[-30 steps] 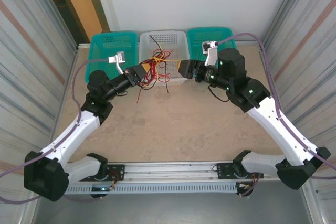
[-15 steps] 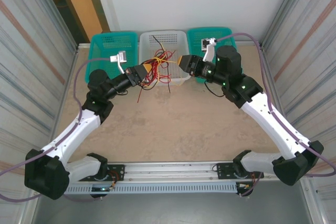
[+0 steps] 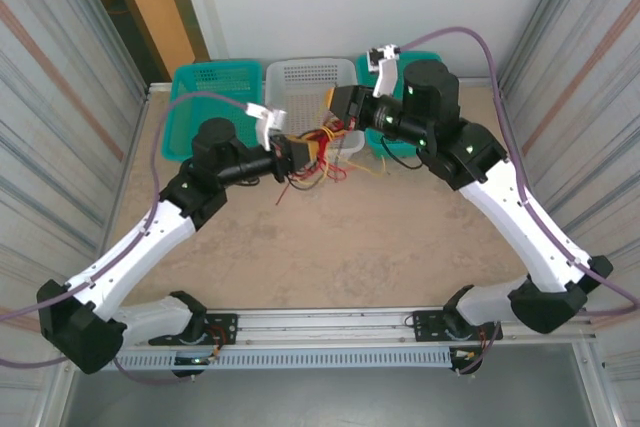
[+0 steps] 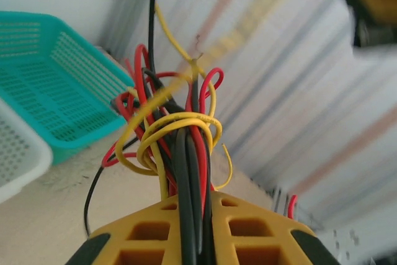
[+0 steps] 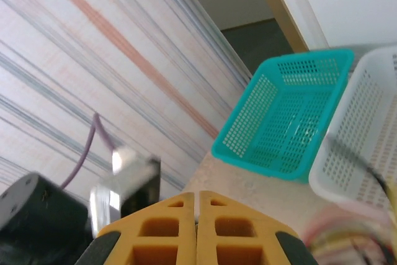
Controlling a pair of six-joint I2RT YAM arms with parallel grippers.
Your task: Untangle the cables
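Observation:
Next, my right gripper pulls the yellow wire away (image 4: 240, 35) from the tangle, because the yellow wire loops (image 4: 180, 118) around the black and red wires at my left gripper.
The cables (image 3: 325, 152) are a tangle of red, black and yellow wires lifted just in front of the white basket (image 3: 310, 77). My left gripper (image 3: 303, 152) is shut on them from the left. In the left wrist view black and red strands run between the yellow fingers (image 4: 248, 228) of the left gripper (image 4: 192, 200), and the cables (image 4: 180, 134) loop above. A blurred yellow strand stretches up-right from the tangle. My right gripper (image 3: 333, 102) hovers just above and behind the tangle. In its own view the right gripper (image 5: 196, 195) is shut, with no wire visible between the jaws.
Teal baskets flank the white one, left (image 3: 215, 77) and right (image 3: 405, 67), along the back wall. The right wrist view shows the teal basket (image 5: 291, 116) and white basket (image 5: 366, 122). Corrugated walls close both sides. Open tabletop (image 3: 330, 247) lies in front of the arms.
My left gripper has carried the bundle to the right and nearer, off the white basket's front edge. My right gripper has closed and swung up and left toward the tangle.

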